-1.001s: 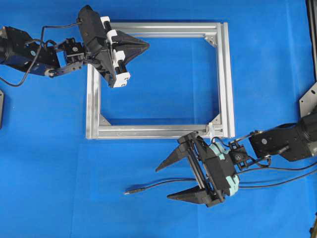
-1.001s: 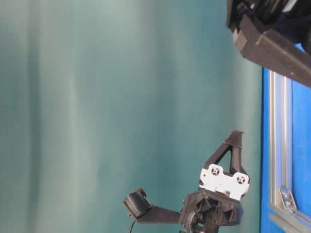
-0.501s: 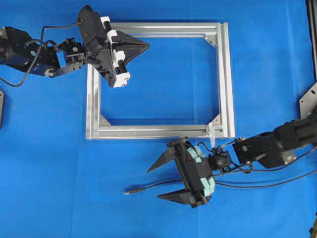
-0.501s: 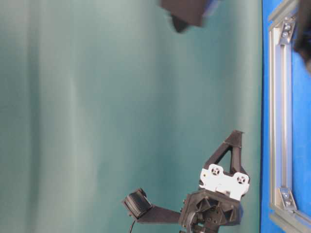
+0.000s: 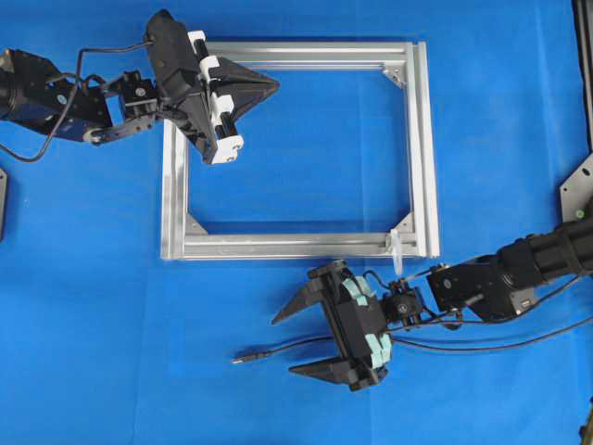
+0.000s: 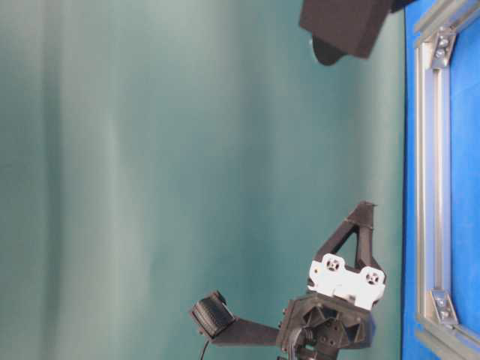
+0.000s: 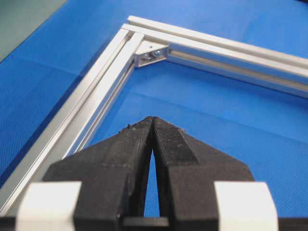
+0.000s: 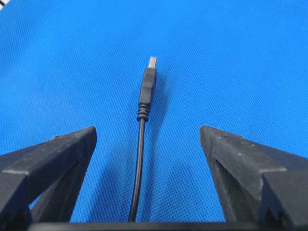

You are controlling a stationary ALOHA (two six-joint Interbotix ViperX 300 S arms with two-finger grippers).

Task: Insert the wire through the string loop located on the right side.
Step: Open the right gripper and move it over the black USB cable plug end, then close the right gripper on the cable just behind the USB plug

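I expect the plug (image 5: pixel 252 357) to keep pointing ahead and hardly droop when I carry the wire, because the wire runs straight (image 8: pixel 140 156) between my fingers into the plug.
The wire (image 5: pixel 278 349) lies on the blue mat below the frame, its plug pointing left. In the right wrist view the wire (image 8: pixel 140 154) runs up between the fingers to the plug (image 8: pixel 147 91) with its silvery tip. My right gripper (image 5: pixel 283 345) is open and straddles the wire (image 8: pixel 148 131) without touching it. The whitish loop (image 5: pixel 396 248) sticks out at the frame's lower right corner, behind and right of that gripper. My left gripper (image 5: pixel 276 85) is shut on nothing and hovers over the frame's upper left corner (image 7: pixel 152 119).
The silver aluminium frame (image 5: pixel 417 148) lies flat on the mat, with corner brackets (image 7: pixel 150 53) inside. The right arm's own thicker black cables (image 5: pixel 500 345) trail off to the right. In the table-level view the left gripper (image 6: pixel 365 206) hangs above the frame (image 6: pixel 426 150).
My right gripper has moved left along the wire and turned, still open, so its fingers now flank the wire nearer the plug. The left arm has not moved.
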